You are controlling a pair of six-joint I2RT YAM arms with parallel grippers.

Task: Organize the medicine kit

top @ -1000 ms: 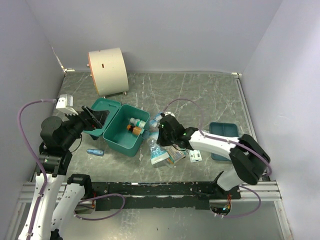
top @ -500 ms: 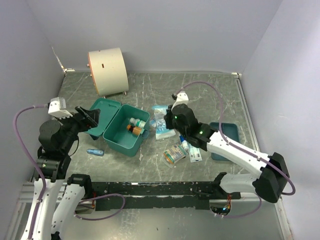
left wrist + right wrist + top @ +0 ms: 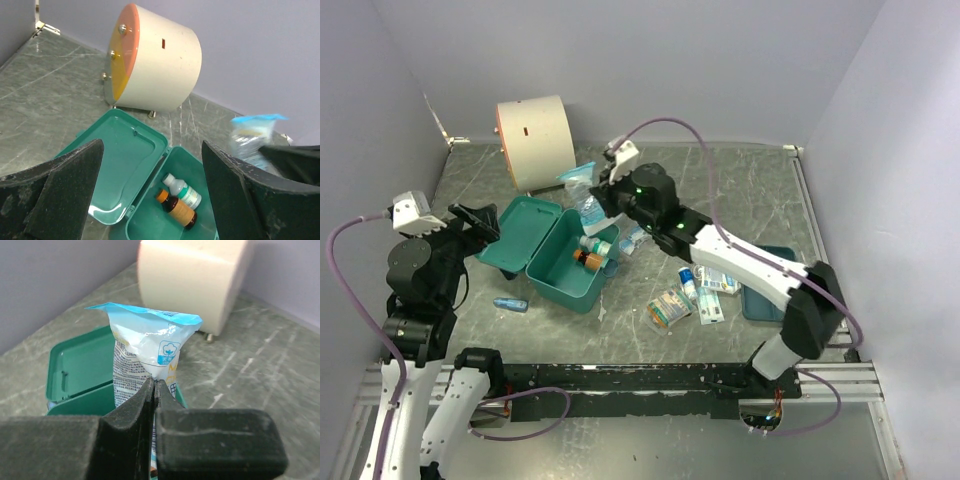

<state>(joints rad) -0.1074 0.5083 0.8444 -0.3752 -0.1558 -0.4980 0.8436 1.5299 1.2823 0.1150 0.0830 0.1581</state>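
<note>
I should carry on moving my right gripper's clear packet to the free part of the bottom beside the amber bottle (image 3: 561,273) in the kit (image 3: 569,263), then lower and release it.
The teal-green medicine kit (image 3: 560,285) lies open on the table, lid (image 3: 520,232) flat to its left. Inside are a white bottle (image 3: 183,190) and an amber bottle (image 3: 177,209). My right gripper (image 3: 592,205) is shut on a clear plastic packet with a blue top (image 3: 145,352) and holds it in the air over the kit's far rim; the packet also shows in the top view (image 3: 580,190) and the left wrist view (image 3: 250,137). My left gripper (image 3: 480,222) is open and empty, raised left of the lid, with the kit (image 3: 150,227) between its fingers (image 3: 65,192) in its view.
A large cream drum (image 3: 535,140) lies on its side at the back left. A small blue tube (image 3: 510,304) lies left of the kit. Loose packets and a bottle (image 3: 695,290) lie right of the kit. A shallow blue-teal tray (image 3: 760,300) sits at right.
My right arm lifted the packet from the table right of the kit and swung it left, up over the kit's far side. My left gripper drew back to the left, away from the lid.
</note>
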